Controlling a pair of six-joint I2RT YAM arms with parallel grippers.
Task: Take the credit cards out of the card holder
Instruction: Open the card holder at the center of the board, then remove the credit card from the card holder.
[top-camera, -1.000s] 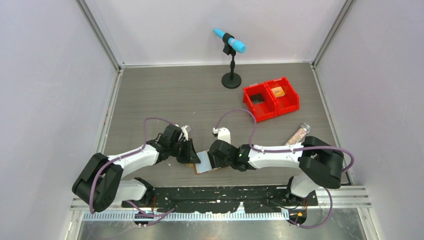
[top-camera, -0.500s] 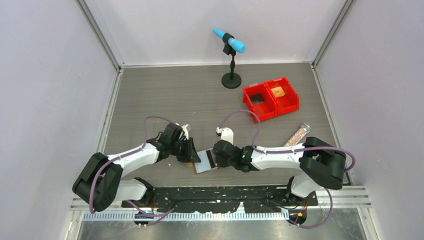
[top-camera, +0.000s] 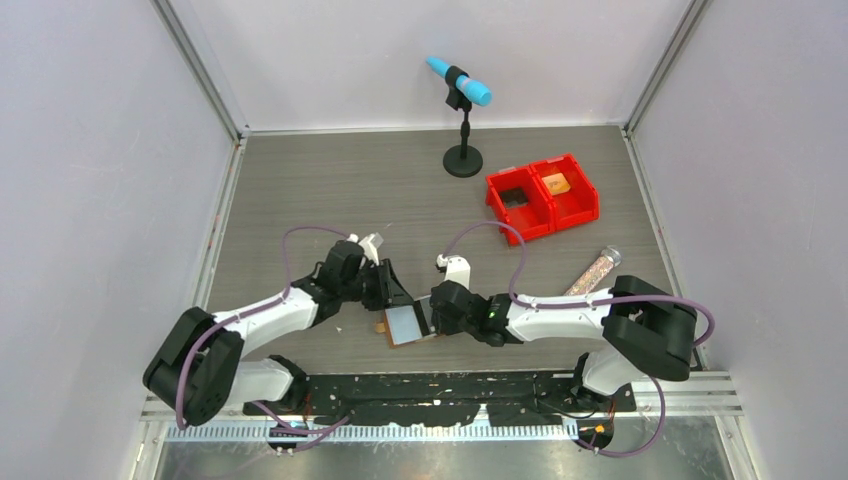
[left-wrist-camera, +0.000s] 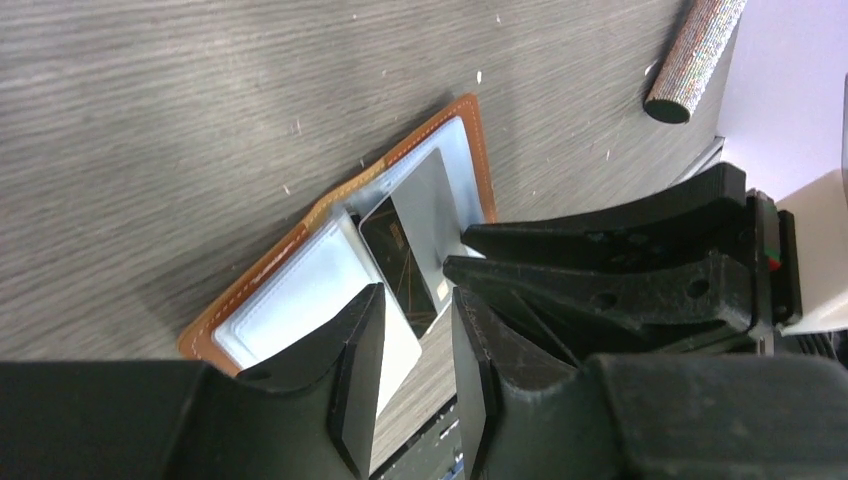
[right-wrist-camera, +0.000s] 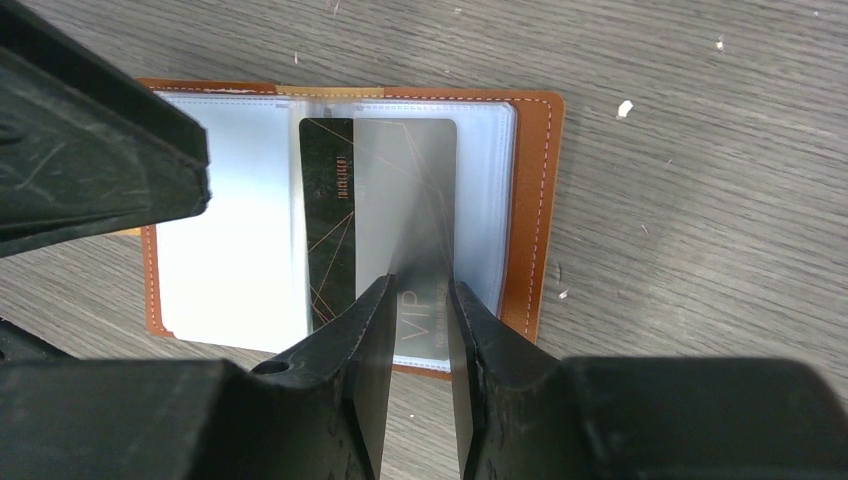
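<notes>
I can see the credit card's dark end sticking out of its sleeve toward my open fingers, so my left gripper keeps moving in until it pinches that end.
The card holder lies open and flat on the table, brown leather around pale inner panels. One credit card, dark with a grey glossy half and "VIP" lettering, sits in its right panel and also shows in the left wrist view. My right gripper is down at that card's near edge, jaws a little apart with the card showing in the gap. My left gripper is open over the left panel, holding nothing. The two grippers stand close together above the holder.
Two joined red bins stand at the back right, one with an orange item inside. A glittery tube lies just behind the right arm. A microphone stand with a blue head is at the back centre.
My left gripper has opened, lifted off the holder's left side and shifted up and to the right. The holder now lies more squarely open. The right gripper has barely moved.
</notes>
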